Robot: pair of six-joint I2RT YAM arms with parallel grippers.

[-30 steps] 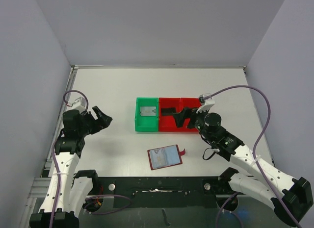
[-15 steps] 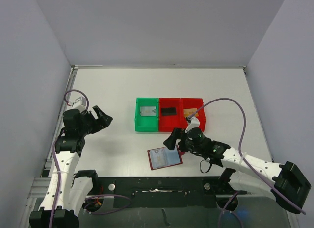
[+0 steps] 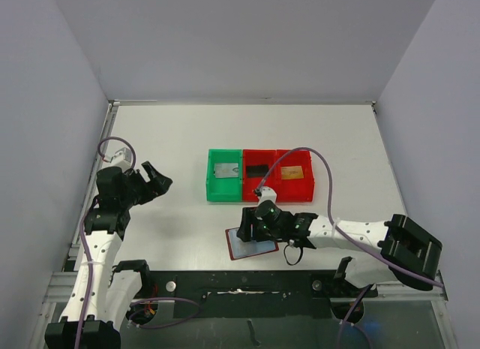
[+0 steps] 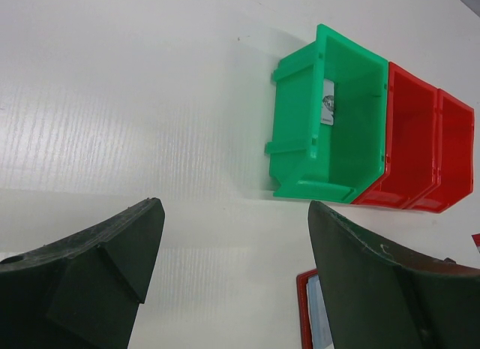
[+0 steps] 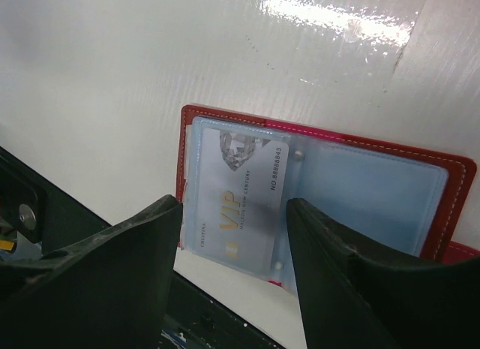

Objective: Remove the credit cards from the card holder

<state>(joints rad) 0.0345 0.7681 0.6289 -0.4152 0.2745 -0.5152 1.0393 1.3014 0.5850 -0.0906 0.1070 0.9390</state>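
Note:
The VIP card is lying flat in its pocket, so the robot's right gripper should pinch its inner edge and pull it out while the left gripper keeps the holder steady at the pocket's outer end.
The card holder lies open on the table near the front edge, dark red with pale blue pockets. A silver VIP credit card sits in its left pocket. My right gripper hovers low over that pocket, open, its fingers either side of the card. Three other cards lie in the bins: a silver one, a black one and a gold one. My left gripper hangs open and empty at the far left. A corner of the holder shows beside its right finger.
A green bin and two red bins stand in a row mid-table, just behind the holder; the green bin shows in the left wrist view. The black front rail runs close under the holder's near edge.
My right arm has swung back from the red bins down to the card holder and its jaws have narrowed. The gold card now lies uncovered in the right red bin. Left arm unmoved.

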